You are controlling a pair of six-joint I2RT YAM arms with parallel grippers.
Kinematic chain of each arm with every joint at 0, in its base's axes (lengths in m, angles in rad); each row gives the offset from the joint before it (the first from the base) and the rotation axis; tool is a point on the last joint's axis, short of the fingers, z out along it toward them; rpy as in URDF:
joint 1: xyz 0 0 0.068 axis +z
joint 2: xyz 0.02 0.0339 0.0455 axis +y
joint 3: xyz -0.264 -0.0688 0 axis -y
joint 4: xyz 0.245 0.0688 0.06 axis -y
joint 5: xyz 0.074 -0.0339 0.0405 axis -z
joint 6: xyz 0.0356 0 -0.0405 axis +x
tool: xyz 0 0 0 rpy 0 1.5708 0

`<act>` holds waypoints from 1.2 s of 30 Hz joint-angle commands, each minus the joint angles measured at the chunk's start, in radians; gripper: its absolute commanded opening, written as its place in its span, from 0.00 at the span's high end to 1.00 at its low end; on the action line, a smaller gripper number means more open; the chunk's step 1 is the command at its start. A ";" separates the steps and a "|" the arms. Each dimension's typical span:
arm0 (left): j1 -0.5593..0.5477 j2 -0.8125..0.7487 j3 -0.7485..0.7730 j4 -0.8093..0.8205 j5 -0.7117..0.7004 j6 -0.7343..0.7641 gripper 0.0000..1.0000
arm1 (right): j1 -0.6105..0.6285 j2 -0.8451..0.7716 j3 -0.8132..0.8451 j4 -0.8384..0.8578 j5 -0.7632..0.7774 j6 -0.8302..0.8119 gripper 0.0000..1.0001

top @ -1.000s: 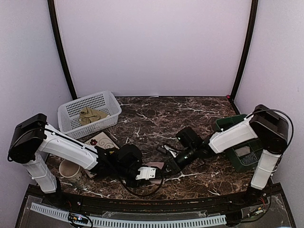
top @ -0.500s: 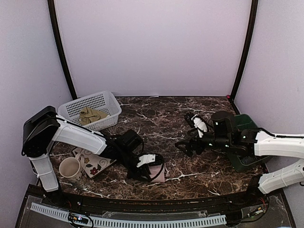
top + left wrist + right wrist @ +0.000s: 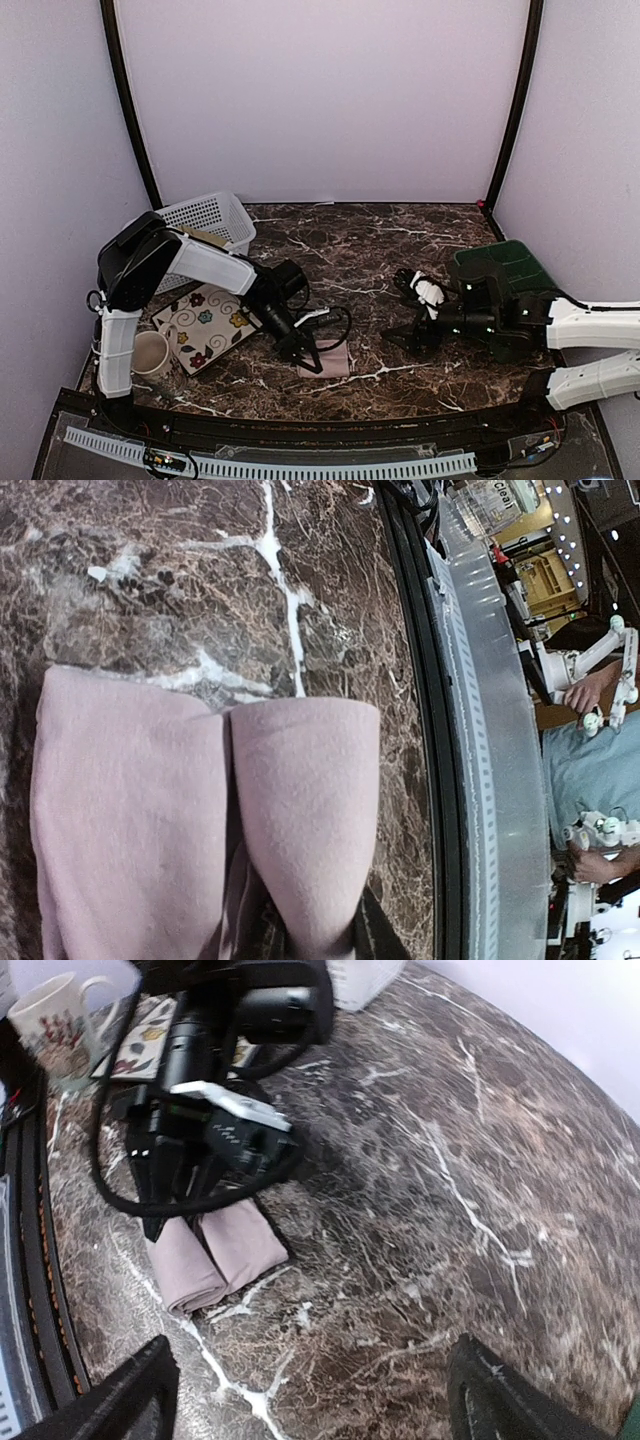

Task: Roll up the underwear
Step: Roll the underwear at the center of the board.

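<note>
Only one end of the underwear's roll (image 3: pixel 316 915) is pinched in my left gripper, so my left gripper should open and move away while my right gripper takes the roll's loose end (image 3: pixel 306 725).
The dusty pink underwear (image 3: pixel 335 362) lies folded into two side-by-side rolls (image 3: pixel 200 810) on the marble near the table's front edge. My left gripper (image 3: pixel 312 360) reaches down to it, and its dark fingers (image 3: pixel 385 932) are shut on the right-hand roll (image 3: pixel 310 800). My right gripper (image 3: pixel 408 338) hovers to the right of the cloth, apart from it. Its fingertips (image 3: pixel 120 1400) are spread wide with nothing between them. The right wrist view shows the pink underwear (image 3: pixel 215 1255) under the left gripper (image 3: pixel 205 1140). A sliver of olive cloth (image 3: pixel 203 234) shows in the basket behind my left arm.
A white basket (image 3: pixel 210 212) stands at the back left, partly behind my left arm. A floral plate (image 3: pixel 200 325) and a mug (image 3: pixel 150 352) sit at the front left. A green bin (image 3: pixel 500 268) is on the right. A black cable (image 3: pixel 335 322) loops by the cloth.
My right gripper let go of the pink underwear, opened and drew back to the right. The left arm swung round and uncovered the plate, its gripper still shut on the cloth.
</note>
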 commanded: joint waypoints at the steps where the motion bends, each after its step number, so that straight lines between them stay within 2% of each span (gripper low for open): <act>1: 0.014 0.093 0.037 -0.136 -0.089 0.016 0.90 | 0.085 0.080 0.011 0.060 -0.079 -0.111 0.15; 6: 0.017 0.114 0.055 -0.157 -0.081 0.016 0.89 | 0.219 0.245 0.059 0.073 -0.040 -0.245 0.26; 11: 0.021 0.119 0.062 -0.162 -0.076 0.016 0.88 | 0.278 0.373 0.087 0.200 0.003 -0.336 0.34; 16: 0.024 0.120 0.060 -0.161 -0.074 0.016 0.87 | 0.290 0.511 0.147 0.276 0.004 -0.389 0.38; 22: 0.024 0.120 0.060 -0.159 -0.079 0.015 0.84 | 0.291 0.641 0.217 0.282 0.002 -0.422 0.39; 30: 0.024 0.121 0.060 -0.153 -0.078 0.013 0.82 | 0.291 0.710 0.217 0.271 0.002 -0.407 0.50; 34: 0.024 0.120 0.062 -0.157 -0.079 0.017 0.80 | 0.290 0.723 0.219 0.251 0.003 -0.389 0.67; 36: 0.024 0.117 0.070 -0.164 -0.086 0.020 0.74 | 0.291 0.727 0.224 0.237 -0.001 -0.379 0.78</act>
